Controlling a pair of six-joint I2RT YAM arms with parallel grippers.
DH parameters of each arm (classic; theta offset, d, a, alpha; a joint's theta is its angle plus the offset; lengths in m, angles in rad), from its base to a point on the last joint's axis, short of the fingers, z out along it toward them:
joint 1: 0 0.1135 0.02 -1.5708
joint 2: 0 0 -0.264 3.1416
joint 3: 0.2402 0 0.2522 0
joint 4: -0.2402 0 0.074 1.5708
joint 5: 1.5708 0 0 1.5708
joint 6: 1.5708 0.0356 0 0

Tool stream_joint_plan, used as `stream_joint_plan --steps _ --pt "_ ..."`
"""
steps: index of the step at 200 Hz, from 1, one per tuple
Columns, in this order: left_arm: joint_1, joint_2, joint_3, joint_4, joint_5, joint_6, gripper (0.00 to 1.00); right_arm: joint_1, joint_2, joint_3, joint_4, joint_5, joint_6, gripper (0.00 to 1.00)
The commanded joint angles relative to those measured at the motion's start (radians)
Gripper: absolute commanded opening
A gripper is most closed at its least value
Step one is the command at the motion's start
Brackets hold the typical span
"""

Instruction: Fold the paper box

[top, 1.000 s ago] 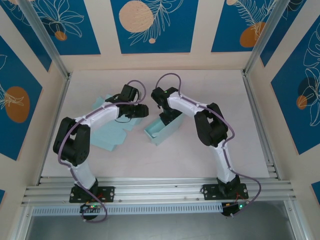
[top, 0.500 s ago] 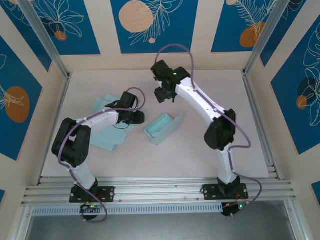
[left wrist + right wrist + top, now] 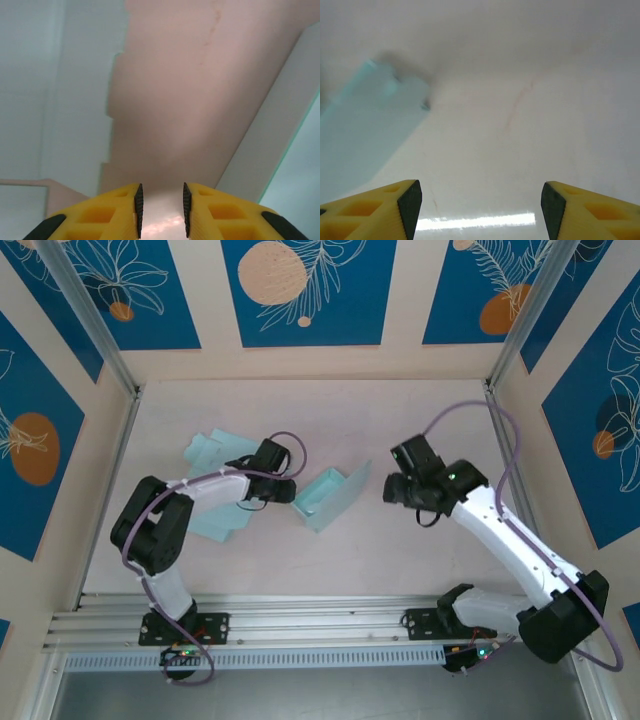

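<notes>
The box's tall flap [image 3: 347, 494] slants toward my right gripper, so both my grippers should turn the box by its sides until the flap stands at the box's far side.
The pale teal paper box [image 3: 328, 497] stands half-folded in the middle of the table, with one tall flap raised on its right side. My left gripper [image 3: 284, 490] lies low just left of the box, its jaws narrowly open with nothing between them [image 3: 160, 194]; the box wall [image 3: 287, 150] rises at the right of the left wrist view. To the right of the box and apart from it, my right gripper [image 3: 396, 487] is partly open and empty [image 3: 480, 190]. A box panel [image 3: 362, 132] shows at the left of the right wrist view.
Flat pale teal paper sheets [image 3: 212, 485] lie under my left forearm at the left of the table; their edge [image 3: 50, 100] shows in the left wrist view. Aluminium posts and patterned walls enclose the table. A metal rail [image 3: 320, 625] runs along the near edge.
My right arm has swung from the box to the back of the table, then across to the box's right side. My left gripper has slid right toward the box and its jaws have narrowed.
</notes>
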State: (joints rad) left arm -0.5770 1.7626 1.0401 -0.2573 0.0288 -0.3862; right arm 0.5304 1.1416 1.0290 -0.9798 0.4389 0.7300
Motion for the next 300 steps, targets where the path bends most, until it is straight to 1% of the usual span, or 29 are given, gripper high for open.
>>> stream_joint_plan --steps 1,17,41,62,90,112,125,159,167,183,202,211,226,240,251,266,278,300 --pt "-0.039 -0.004 -0.058 0.006 0.052 -0.028 0.28 -0.02 -0.022 -0.128 0.143 -0.177 0.135 0.66" --pt "-0.07 -0.014 -0.097 0.062 0.103 -0.086 0.27 -0.039 -0.012 -0.181 0.198 -0.212 0.136 0.66" --pt "-0.132 -0.022 -0.135 0.171 0.157 -0.165 0.27 -0.111 0.028 -0.208 0.264 -0.257 0.09 0.66" --pt "-0.185 -0.018 -0.138 0.243 0.175 -0.2 0.27 -0.179 0.093 -0.196 0.332 -0.3 0.025 0.66" --pt "-0.219 -0.002 -0.142 0.315 0.2 -0.22 0.27 -0.242 0.209 -0.15 0.411 -0.342 -0.057 0.66" --pt "-0.231 0.01 -0.149 0.357 0.212 -0.22 0.27 -0.279 0.305 -0.094 0.467 -0.382 -0.128 0.66" --pt "-0.239 0.02 -0.149 0.378 0.212 -0.216 0.27 -0.299 0.368 -0.049 0.503 -0.439 -0.167 0.66" --pt "-0.265 0.065 -0.127 0.456 0.219 -0.22 0.28 -0.304 0.551 0.129 0.526 -0.534 -0.217 0.66" --pt "-0.273 0.072 -0.119 0.47 0.218 -0.221 0.28 -0.306 0.594 0.176 0.512 -0.529 -0.226 0.66" --pt "-0.279 0.061 -0.129 0.502 0.206 -0.224 0.28 -0.319 0.664 0.277 0.453 -0.479 -0.248 0.65" --pt "-0.279 -0.01 -0.181 0.5 0.135 -0.194 0.28 -0.354 0.7 0.357 0.383 -0.416 -0.266 0.64" --pt "-0.278 -0.058 -0.205 0.476 0.087 -0.168 0.3 -0.376 0.694 0.37 0.354 -0.388 -0.265 0.63" --pt "-0.263 -0.137 -0.219 0.402 0.007 -0.116 0.38 -0.416 0.655 0.364 0.307 -0.33 -0.249 0.62" --pt "-0.214 -0.174 -0.184 0.292 -0.046 -0.096 0.41 -0.441 0.585 0.316 0.277 -0.262 -0.218 0.63" --pt "-0.156 -0.174 -0.145 0.231 -0.026 -0.084 0.41 -0.454 0.516 0.256 0.265 -0.22 -0.184 0.63" --pt "-0.094 -0.155 -0.099 0.217 0.013 -0.055 0.42 -0.464 0.405 0.166 0.24 -0.168 -0.128 0.63" --pt "-0.067 -0.127 -0.053 0.206 0.036 -0.019 0.42 -0.463 0.313 0.086 0.215 -0.14 -0.073 0.63" --pt "-0.031 -0.06 0.05 0.159 0.076 0.033 0.42 -0.456 0.131 -0.08 0.19 -0.139 0.02 0.63"
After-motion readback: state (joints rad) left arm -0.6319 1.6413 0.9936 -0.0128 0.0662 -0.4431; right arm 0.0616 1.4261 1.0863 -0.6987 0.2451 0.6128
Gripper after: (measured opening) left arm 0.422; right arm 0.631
